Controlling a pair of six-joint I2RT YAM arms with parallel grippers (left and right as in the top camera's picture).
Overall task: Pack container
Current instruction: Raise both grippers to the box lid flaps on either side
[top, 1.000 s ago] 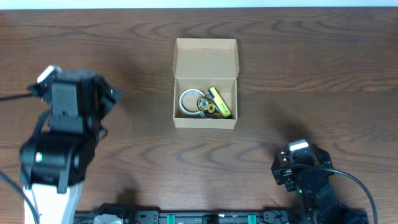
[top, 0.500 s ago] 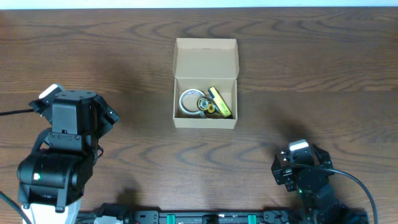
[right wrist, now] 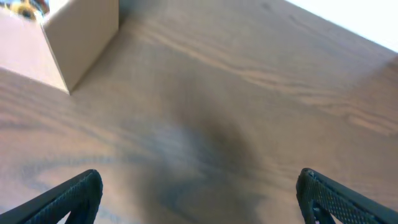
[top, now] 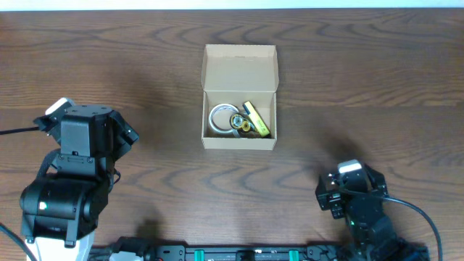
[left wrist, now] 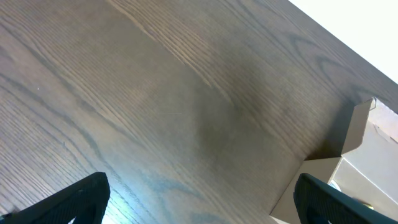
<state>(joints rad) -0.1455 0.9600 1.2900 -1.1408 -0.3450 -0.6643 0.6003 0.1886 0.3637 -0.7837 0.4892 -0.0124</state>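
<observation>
My right gripper goes on heading for the lid (top: 274, 71) until its fingers close beside it, since the items lie inside the box (top: 241, 120) and its flap lid is open.
The container (top: 239, 72) is a tan cardboard box at the table's middle, its flap lid folded back open. Inside lie a clear tape roll (top: 220, 118), a small gold roll (top: 238, 123) and a yellow item (top: 257, 118). My left gripper (top: 123, 127) is open and empty, well left of the box; the left wrist view shows its fingers (left wrist: 199, 199) apart over bare wood with the box's corner (left wrist: 348, 149) at the right. My right gripper (top: 341, 185) is open and empty, below and right of the box; the right wrist view shows its fingers (right wrist: 199, 196) apart and the box's corner (right wrist: 81, 37).
The dark wood table (top: 377, 87) runs to a pale far edge at the top. A black rail (top: 239, 254) lies along the front edge between the arm bases. A black cable (top: 18, 114) trails off at the left.
My left arm pulled back toward the front left a second ago and has since held still. My right gripper shifted slightly. The box and its contents have not moved.
</observation>
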